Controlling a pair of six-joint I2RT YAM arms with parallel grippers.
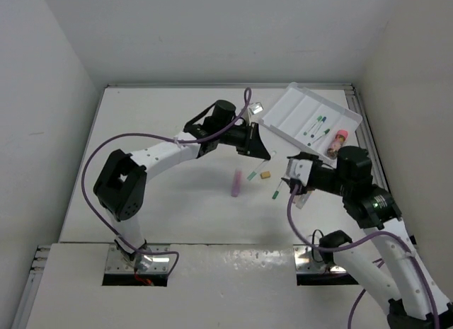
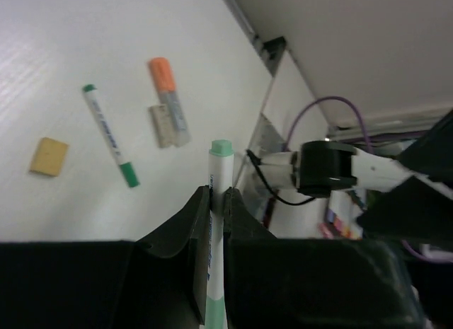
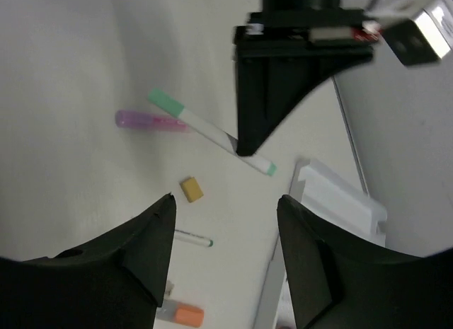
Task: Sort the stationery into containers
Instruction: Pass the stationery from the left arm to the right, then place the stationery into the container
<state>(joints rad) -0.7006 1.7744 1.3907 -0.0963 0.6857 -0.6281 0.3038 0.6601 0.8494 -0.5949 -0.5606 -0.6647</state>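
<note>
My right gripper needs to take the white pen by its mint-green cap point(image 3: 166, 102) before putting it in the tray's pen section point(image 1: 316, 127), because my left gripper is holding the pen and the job is to pass it to my right arm first.
My left gripper point(image 2: 217, 198) is shut on a white pen with a mint-green cap point(image 2: 220, 153), and its jaws pinch the barrel. From above, that gripper point(image 1: 262, 156) hangs over the table's middle, with the pen point(image 1: 253, 174) slanting below it. A lilac stick point(image 1: 236, 182), a tan eraser point(image 1: 265, 175) and a green-tipped pen point(image 1: 274, 194) lie close by. An orange-tipped marker point(image 2: 168, 99) rests against a beige eraser block point(image 2: 163, 127). My right gripper point(image 3: 226, 199) is open and holds nothing above the tan eraser point(image 3: 191, 189). The white divided tray point(image 1: 287, 113) holds green-tipped pens and a pink item.
The tray point(image 3: 340, 198) lies just beyond my right gripper, its corner close to the held pen's tip. The two grippers are near each other over the table's middle. White walls enclose the table on three sides.
</note>
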